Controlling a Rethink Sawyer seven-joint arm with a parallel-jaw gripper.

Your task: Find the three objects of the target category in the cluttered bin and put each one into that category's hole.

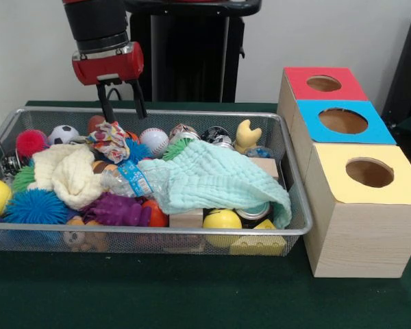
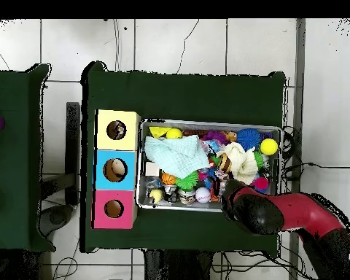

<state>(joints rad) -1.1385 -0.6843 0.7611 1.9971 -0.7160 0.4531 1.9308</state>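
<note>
I expect the blue spiky ball to drag along when I lift and carry the knotted rope ball (image 1: 110, 141), because it is pressed against the blue spiky ball's spikes.
The wire mesh bin (image 1: 157, 232) is full of toys and cloths; it also shows in the overhead view (image 2: 207, 122). One knotted rope ball (image 1: 109, 140) of mixed colours lies left of the bin's centre, on top of the pile. My gripper (image 1: 126, 116) hangs just above it, a little to its right, with fingers (image 1: 107, 104) apart and nothing between them. In the overhead view my arm (image 2: 280, 213) covers the gripper and that ball. I see no other rope ball clearly; a mint cloth (image 1: 216, 177) and a cream cloth (image 1: 68, 175) hide much of the pile.
Three wooden boxes with round holes stand right of the bin: red top (image 1: 323, 83), blue top (image 1: 342, 121), yellow top (image 1: 370, 173). In the bin are spiky balls (image 1: 35, 205), a baseball (image 1: 154, 140), a soccer ball (image 1: 63, 133), yellow balls (image 1: 222, 221) and a plastic bottle (image 1: 127, 181).
</note>
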